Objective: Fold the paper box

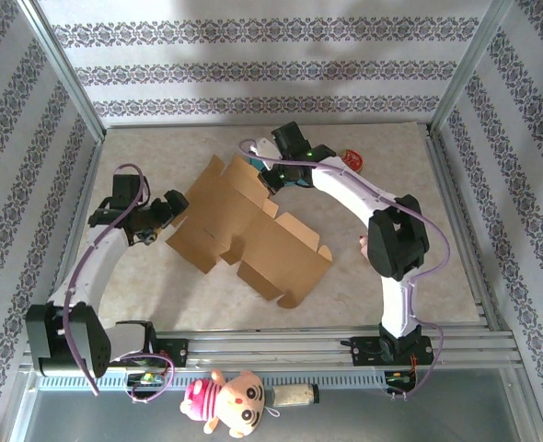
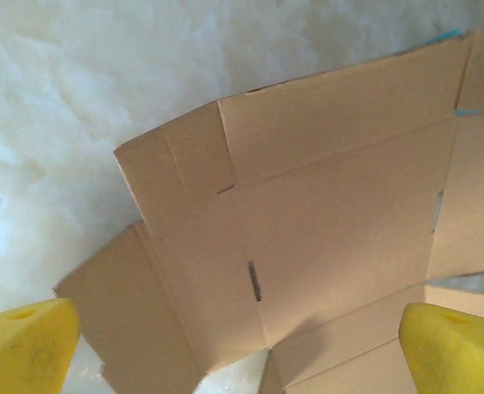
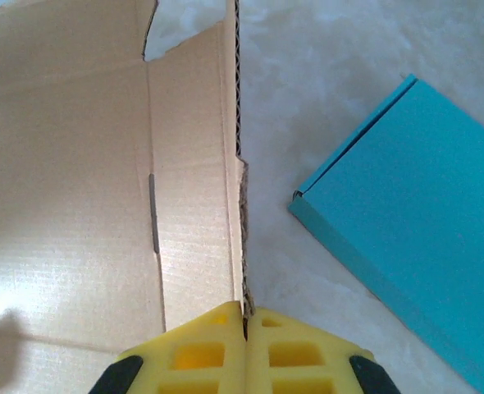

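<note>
A crease (image 1: pixel 251 232) connects the far part of the brown cardboard box to the near panel (image 1: pixel 281 258), so the near panel will swing around as well when I turn the box.
The brown cardboard box (image 1: pixel 244 226) lies unfolded on the table's middle, its flaps partly raised. My right gripper (image 1: pixel 270 173) sits at the box's far edge and is shut on a raised side flap (image 3: pixel 235 164), whose corrugated edge runs up from between the yellow fingers (image 3: pixel 217 345). My left gripper (image 1: pixel 166 214) hovers at the box's left edge, open, with its yellow fingertips (image 2: pixel 29 345) wide apart above the box panel (image 2: pixel 324 213) and nothing between them.
A flat teal box (image 3: pixel 406 189) lies on the table just right of the held flap, under the right arm (image 1: pixel 294 180). A small red object (image 1: pixel 352 158) lies at the far right. A plush toy (image 1: pixel 225 401) rests beyond the near rail.
</note>
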Available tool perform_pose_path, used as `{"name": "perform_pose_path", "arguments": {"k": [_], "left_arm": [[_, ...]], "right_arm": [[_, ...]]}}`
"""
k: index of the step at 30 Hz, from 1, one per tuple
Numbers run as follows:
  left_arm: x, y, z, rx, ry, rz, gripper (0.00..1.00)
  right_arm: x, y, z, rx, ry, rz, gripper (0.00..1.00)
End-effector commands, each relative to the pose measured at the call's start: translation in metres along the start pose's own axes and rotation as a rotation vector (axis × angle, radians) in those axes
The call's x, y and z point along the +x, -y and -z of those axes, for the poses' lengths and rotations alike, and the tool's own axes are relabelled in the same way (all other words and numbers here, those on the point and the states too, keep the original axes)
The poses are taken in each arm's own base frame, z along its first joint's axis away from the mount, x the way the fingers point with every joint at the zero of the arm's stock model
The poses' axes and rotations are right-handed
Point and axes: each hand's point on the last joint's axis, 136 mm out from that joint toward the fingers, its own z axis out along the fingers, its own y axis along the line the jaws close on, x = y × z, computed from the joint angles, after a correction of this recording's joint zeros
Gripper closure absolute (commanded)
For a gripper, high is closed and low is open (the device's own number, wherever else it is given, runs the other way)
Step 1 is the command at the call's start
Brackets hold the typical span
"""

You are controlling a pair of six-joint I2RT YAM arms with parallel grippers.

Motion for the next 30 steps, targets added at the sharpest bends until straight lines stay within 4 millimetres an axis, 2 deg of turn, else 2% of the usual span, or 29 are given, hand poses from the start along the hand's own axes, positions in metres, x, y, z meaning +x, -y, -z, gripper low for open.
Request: {"name": "perform_pose_path", "arguments": {"k": [1, 4, 7, 9, 14, 18, 22, 25, 26, 28, 30], "left_arm": [[-0.028, 0.012, -0.008, 0.125, 0.007, -0.006, 0.01], [-0.035, 0.012, -0.025, 0.156, -0.02, -0.017, 0.05], [-0.044, -0.009, -0.044, 0.065, -0.015, -0.02, 0.08], [-0.046, -0.007, -0.056, 0.09, -0.027, -0.023, 0.12], [-0.051, -0.001, -0.08, 0.16, -0.049, -0.015, 0.43], [-0.062, 0.018, -0.084, 0.284, 0.002, -0.033, 0.77], [-0.072, 0.046, -0.076, 0.436, 0.061, -0.121, 0.93], [-0.073, 0.081, -0.056, 0.605, 0.141, -0.288, 0.99], [-0.071, 0.091, -0.048, 0.637, 0.176, -0.358, 1.0], [-0.06, 0.117, -0.032, 0.698, 0.254, -0.562, 1.0], [-0.046, 0.139, -0.022, 0.731, 0.283, -0.726, 1.0]], "right_arm": [[-0.008, 0.007, -0.001, 0.008, 0.091, -0.085, 0.96], [-0.001, 0.007, -0.003, -0.005, 0.078, -0.095, 0.96], [0.0, 0.008, -0.004, -0.022, 0.078, -0.104, 0.95], [-0.001, 0.01, -0.004, -0.027, 0.084, -0.112, 0.95], [-0.004, 0.016, -0.005, -0.043, 0.092, -0.135, 0.95], [-0.005, 0.015, -0.005, -0.057, 0.094, -0.139, 0.95], [-0.007, 0.014, 0.002, -0.065, 0.102, -0.14, 0.92], [-0.012, 0.019, 0.022, -0.052, 0.131, -0.163, 0.78], [-0.013, 0.02, 0.029, -0.047, 0.142, -0.169, 0.71], [-0.02, 0.024, 0.053, -0.028, 0.187, -0.17, 0.49], [-0.027, 0.026, 0.077, 0.005, 0.237, -0.15, 0.36]]}}
